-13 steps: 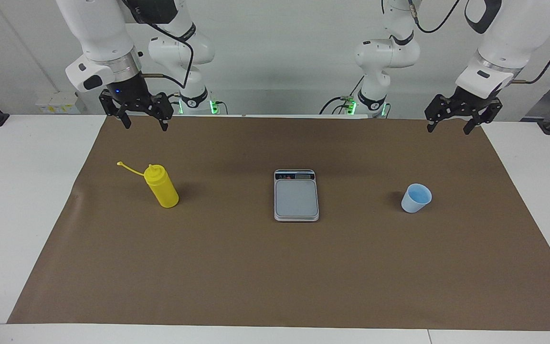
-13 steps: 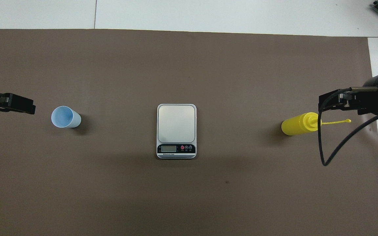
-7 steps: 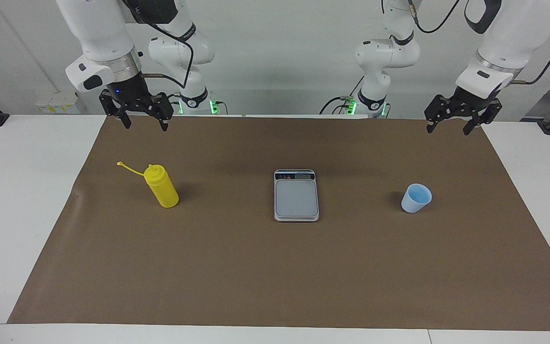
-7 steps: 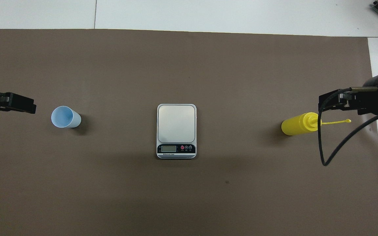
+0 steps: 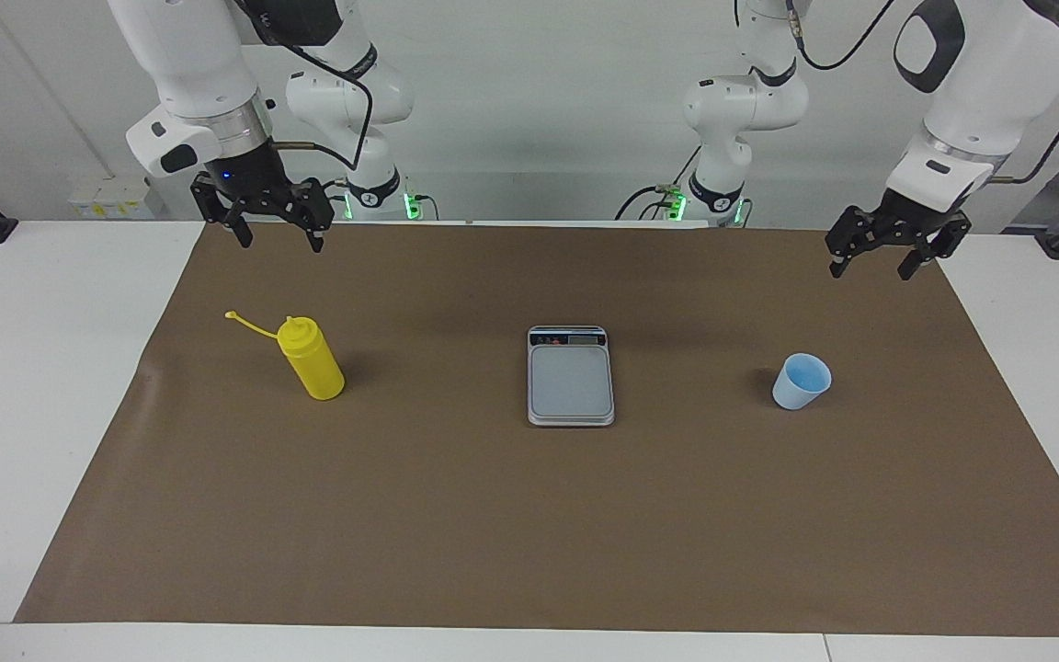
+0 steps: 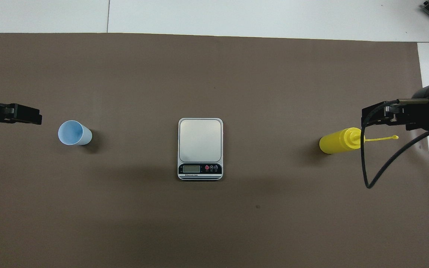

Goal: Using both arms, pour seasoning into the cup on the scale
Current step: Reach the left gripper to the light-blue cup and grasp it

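The pale blue cup (image 5: 801, 382) is standing upright with its rim clear in front of the left gripper's open fingers, so the robot should now lower until the fingers are on both sides of the cup's near rim (image 6: 63, 124).
The yellow seasoning bottle (image 5: 311, 363) (image 6: 339, 141) stands upright toward the right arm's end, its tethered cap (image 5: 232, 316) sticking out sideways. The pale blue cup (image 5: 802, 381) (image 6: 73, 133) stands upright toward the left arm's end. Between them lies the grey scale (image 5: 571, 375) (image 6: 200, 148), bare, with its display end nearer the robots. My right gripper (image 5: 280, 245) (image 6: 371, 115) hangs open in the air near the bottle, holding nothing. The left gripper (image 5: 870, 272) (image 6: 32, 115) hangs open in the air near the cup, also with nothing in it.
A brown mat (image 5: 529, 533) covers most of the white table (image 5: 42, 386). The white bases of my two arms, with green lights (image 5: 373, 188) (image 5: 718, 193), stand at the robots' end. A black cable (image 6: 365, 163) loops down from the right arm.
The left gripper has come down and drawn slightly closer to the cup. The right gripper, bottle, cup and scale have not moved.
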